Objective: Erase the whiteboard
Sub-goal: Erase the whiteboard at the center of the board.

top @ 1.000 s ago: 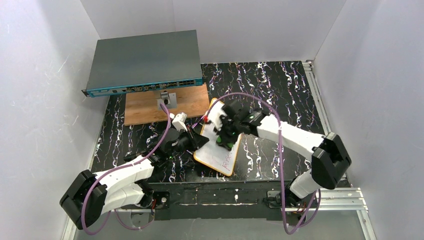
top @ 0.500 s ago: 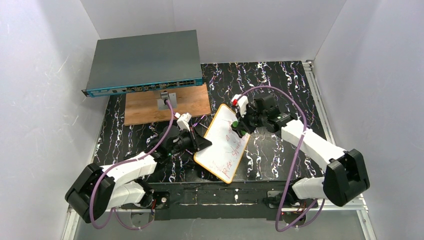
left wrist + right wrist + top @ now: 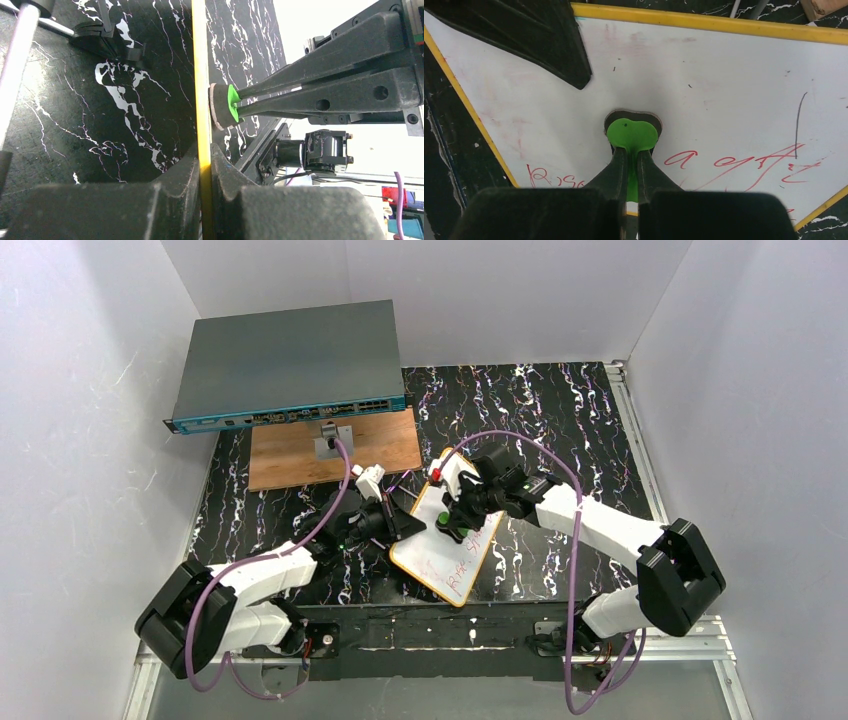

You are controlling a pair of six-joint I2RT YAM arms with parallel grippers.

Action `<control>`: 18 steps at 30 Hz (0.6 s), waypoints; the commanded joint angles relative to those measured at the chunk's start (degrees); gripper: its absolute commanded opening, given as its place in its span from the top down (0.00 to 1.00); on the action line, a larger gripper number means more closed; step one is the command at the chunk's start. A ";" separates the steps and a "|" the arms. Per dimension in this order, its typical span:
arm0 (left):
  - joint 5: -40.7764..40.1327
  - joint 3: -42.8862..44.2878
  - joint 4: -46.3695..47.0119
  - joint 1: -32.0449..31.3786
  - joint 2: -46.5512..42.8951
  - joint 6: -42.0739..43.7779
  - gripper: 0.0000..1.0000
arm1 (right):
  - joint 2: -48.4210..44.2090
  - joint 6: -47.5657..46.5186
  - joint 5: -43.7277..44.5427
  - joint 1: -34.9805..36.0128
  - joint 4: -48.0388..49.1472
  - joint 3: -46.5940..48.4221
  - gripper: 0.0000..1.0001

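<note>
The eraser's felt pad (image 3: 633,115) is on a wiped part of the whiteboard, short of the red handwriting (image 3: 754,161). Next, my right gripper turns and sweeps the eraser toward that handwriting.
The whiteboard (image 3: 446,552) is white with a thin yellow-orange rim and lies tilted at the table's near middle. Red handwriting (image 3: 744,162) remains on its near part; the left part looks wiped, with faint pink smears. My left gripper (image 3: 405,526) is shut on the whiteboard's left rim (image 3: 202,100), seen edge-on between its jaws. My right gripper (image 3: 452,523) is shut on the green eraser (image 3: 632,136), whose felt pad (image 3: 218,106) presses flat against the board's face. The left fingers (image 3: 549,45) cover the board's corner in the right wrist view.
A brown wooden board (image 3: 300,455) lies behind the left arm, with a small grey mount (image 3: 333,443) on it. A grey network switch (image 3: 285,362) sits at the back left. White walls close in on both sides. The black marbled tabletop (image 3: 560,410) stretches back right.
My right gripper swept the eraser toward the board's far right corner and has come back toward the middle. The board shifted slightly. The left gripper kept its hold on the rim.
</note>
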 commanded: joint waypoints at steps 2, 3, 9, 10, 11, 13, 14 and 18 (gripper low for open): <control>1.61 2.20 1.91 1.33 0.63 2.36 1.00 | 1.45 4.33 8.77 -0.93 3.70 1.47 0.99; 2.09 2.23 2.37 1.52 0.67 2.12 1.00 | 2.63 5.61 11.67 -1.96 4.25 2.31 0.99; 3.97 2.51 3.31 2.23 1.16 1.19 1.00 | 5.76 7.79 17.82 -5.23 4.50 3.25 0.99; 3.95 2.57 3.26 2.31 1.16 1.16 1.00 | 6.33 7.81 17.53 -5.21 4.05 3.65 0.99; 3.91 2.70 3.22 2.29 1.26 1.24 1.00 | 6.95 7.67 16.53 -5.23 2.91 4.23 0.99; 3.91 2.94 3.16 2.39 1.37 1.24 1.00 | 8.08 6.77 11.89 -4.98 0.22 5.22 0.99; 3.91 3.16 3.09 2.38 1.53 1.31 1.00 | 8.17 5.86 8.90 -4.43 -0.63 5.25 0.99; 3.75 3.92 2.70 2.54 2.13 1.60 1.00 | 6.65 1.46 -0.70 0.40 -4.61 5.13 0.99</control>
